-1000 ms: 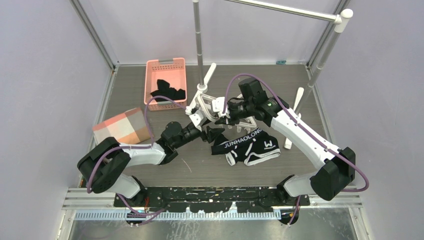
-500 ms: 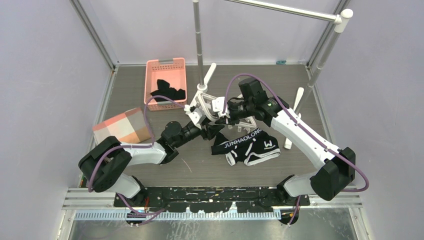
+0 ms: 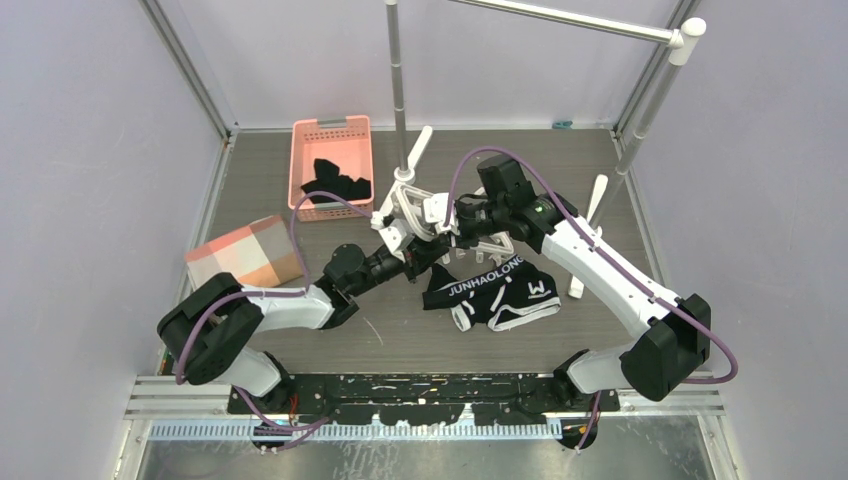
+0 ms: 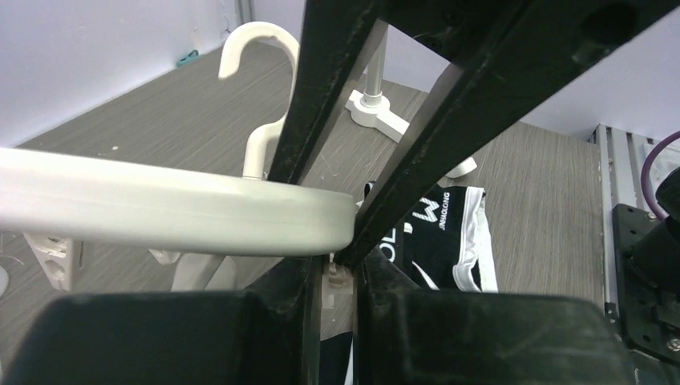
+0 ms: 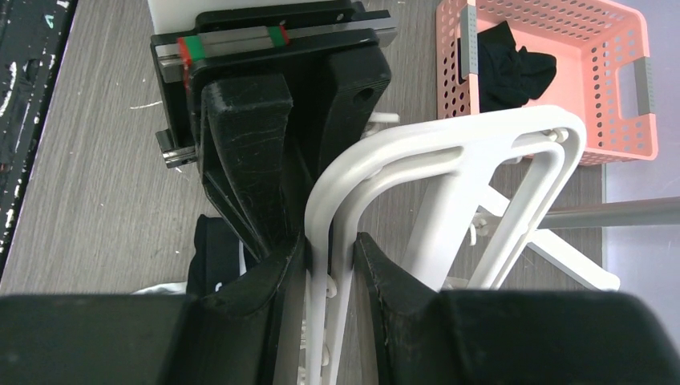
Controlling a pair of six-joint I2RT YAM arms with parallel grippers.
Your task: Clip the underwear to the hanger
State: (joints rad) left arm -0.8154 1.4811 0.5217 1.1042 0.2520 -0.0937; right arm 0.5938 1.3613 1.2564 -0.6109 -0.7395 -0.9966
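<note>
I should move my right gripper off the frame bar and take the underwear's white edge [image 3: 460,318], because my left gripper pinches the hanger's clip while the underwear lies apart from it.
The underwear [image 3: 495,290], black briefs with white piping and JUNHAOLONG lettering, lies flat on the table right of centre; it also shows as underwear [image 4: 437,241] and underwear [image 5: 212,257]. The white hanger [image 3: 405,205] is held tilted above the table just behind it. My right gripper [image 3: 452,223] is shut on the hanger's doubled frame bar [image 5: 345,216], pinched between the right gripper [image 5: 329,249] pads. My left gripper [image 3: 428,252] reaches in from the left under the frame rim [image 4: 160,212]. The left gripper [image 4: 337,271] has its jaws drawn close on a small white clip [image 4: 337,277].
A pink basket [image 3: 331,140] with plain black garments stands at the back left, also seen as the basket [image 5: 561,80]. A pink-and-white folded cloth [image 3: 245,252] lies at the left. The grey rail stand's pole [image 3: 398,80] rises behind the hanger, with a white foot [image 3: 597,200] at the right.
My left gripper's jaws have closed in and it has edged up toward the hanger. The right arm, the hanger and the underwear have stayed put.
</note>
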